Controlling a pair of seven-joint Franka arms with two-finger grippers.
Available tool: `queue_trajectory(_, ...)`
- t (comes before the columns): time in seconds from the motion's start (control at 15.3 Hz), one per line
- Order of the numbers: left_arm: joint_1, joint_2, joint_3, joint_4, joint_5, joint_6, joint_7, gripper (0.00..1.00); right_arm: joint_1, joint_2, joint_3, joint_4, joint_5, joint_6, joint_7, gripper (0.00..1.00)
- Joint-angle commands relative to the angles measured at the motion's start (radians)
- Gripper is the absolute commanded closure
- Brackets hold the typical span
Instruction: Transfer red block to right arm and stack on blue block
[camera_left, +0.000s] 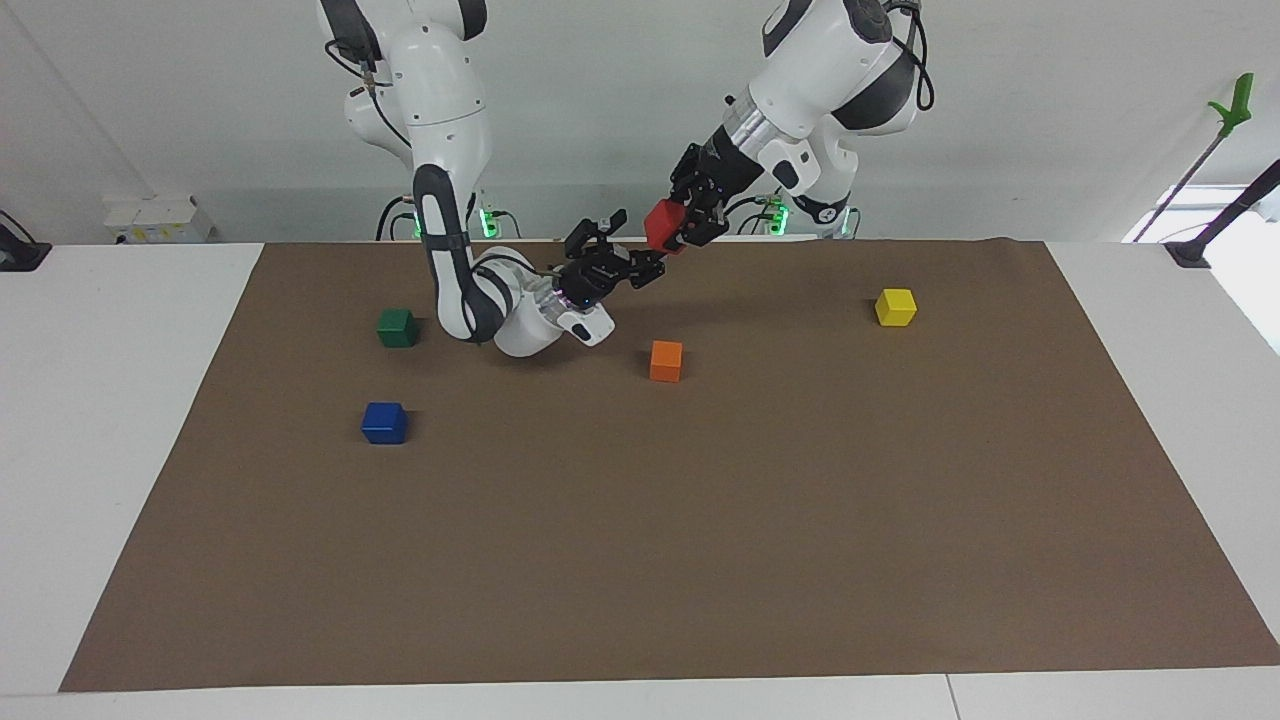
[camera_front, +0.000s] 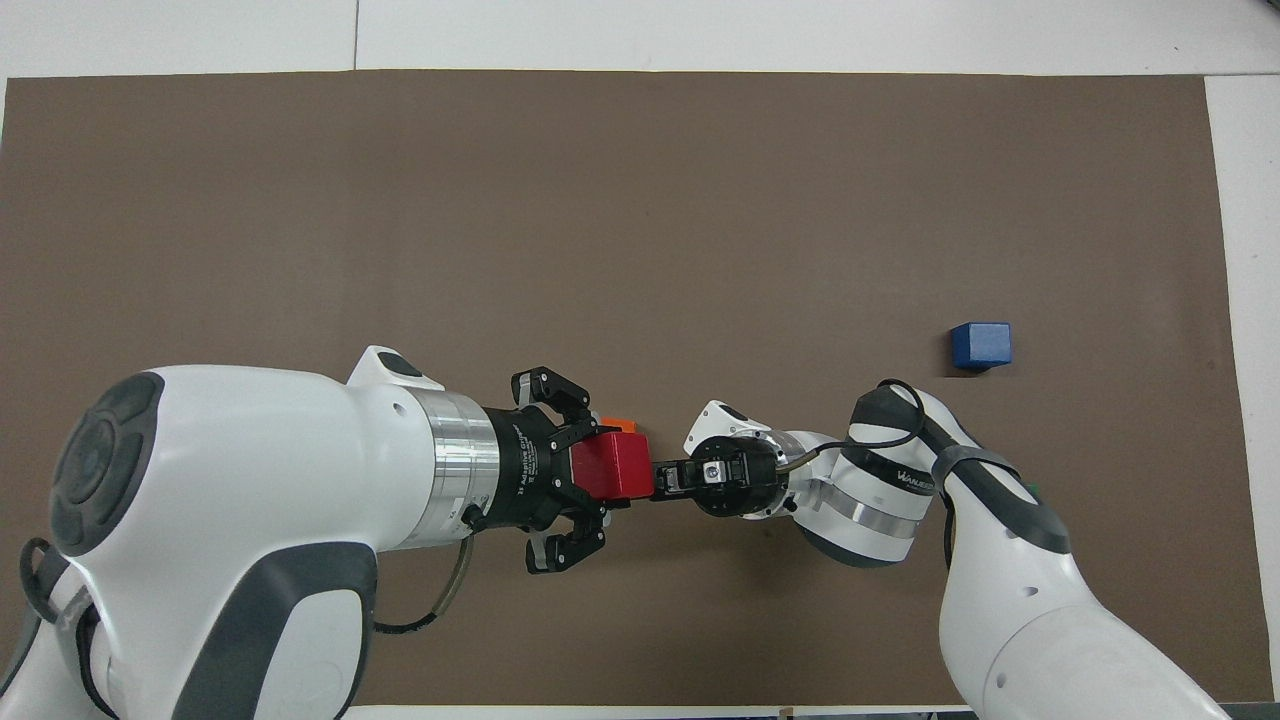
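The blue block (camera_front: 982, 344) is far from my left gripper, so my right gripper should close on the red block's loose end (camera_front: 637, 464) before my left gripper moves back.
My left gripper (camera_left: 676, 222) (camera_front: 598, 468) is shut on the red block (camera_left: 660, 222) (camera_front: 614, 466) and holds it in the air over the mat, close to the robots. My right gripper (camera_left: 637, 246) (camera_front: 664, 480) points at that block with its fingers open, their tips right at the cube. Whether they touch it I cannot tell. The right arm (camera_left: 455, 265) bends low over the mat. The blue block (camera_left: 384, 422) (camera_front: 980, 344) sits alone on the mat toward the right arm's end, farther from the robots.
An orange cube (camera_left: 666, 360) lies on the brown mat (camera_left: 700, 560) under the two grippers, mostly covered from above. A green cube (camera_left: 397, 327) sits nearer to the robots than the blue block. A yellow cube (camera_left: 895, 306) rests toward the left arm's end.
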Motion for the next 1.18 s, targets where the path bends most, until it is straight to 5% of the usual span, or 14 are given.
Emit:
queue_trajectory(0.0, 0.0, -0.043, 0.004, -0.039, -0.062, 0.024, -0.005, 1.0, 0.004, 0.009, 0.01, 0.005, 0.023, -0.021, -0.02, 0.0)
queue_trajectory(0.2, 0.0, -0.049, 0.004, -0.053, -0.065, 0.023, -0.004, 1.0, 0.004, 0.009, 0.011, 0.005, 0.028, -0.022, -0.022, 0.0)
queue_trajectory(0.33, 0.0, -0.059, 0.004, -0.068, -0.065, 0.027, -0.002, 1.0, 0.004, 0.009, 0.011, 0.005, 0.028, -0.021, -0.022, 0.17)
queue_trajectory(0.46, -0.003, -0.064, 0.004, -0.071, -0.064, 0.026, -0.002, 1.0, 0.024, 0.003, 0.015, 0.0, 0.028, -0.013, -0.034, 0.48)
queue_trajectory(0.52, -0.014, -0.064, 0.004, -0.071, -0.065, 0.027, -0.002, 1.0, 0.038, 0.0, 0.015, -0.002, 0.028, -0.01, -0.04, 0.99)
queue_trajectory(0.92, -0.02, -0.064, 0.005, -0.07, -0.064, 0.023, -0.001, 1.0, 0.037, -0.022, 0.013, -0.012, 0.023, 0.019, -0.034, 1.0)
queue_trajectory(1.05, -0.015, -0.066, 0.007, -0.059, -0.062, 0.03, -0.001, 0.01, 0.033, -0.025, 0.013, -0.011, 0.023, 0.021, -0.033, 1.0)
queue_trajectory(1.11, -0.015, -0.067, 0.008, -0.047, -0.055, 0.033, 0.002, 0.0, 0.032, -0.025, 0.013, -0.011, 0.023, 0.021, -0.033, 1.0)
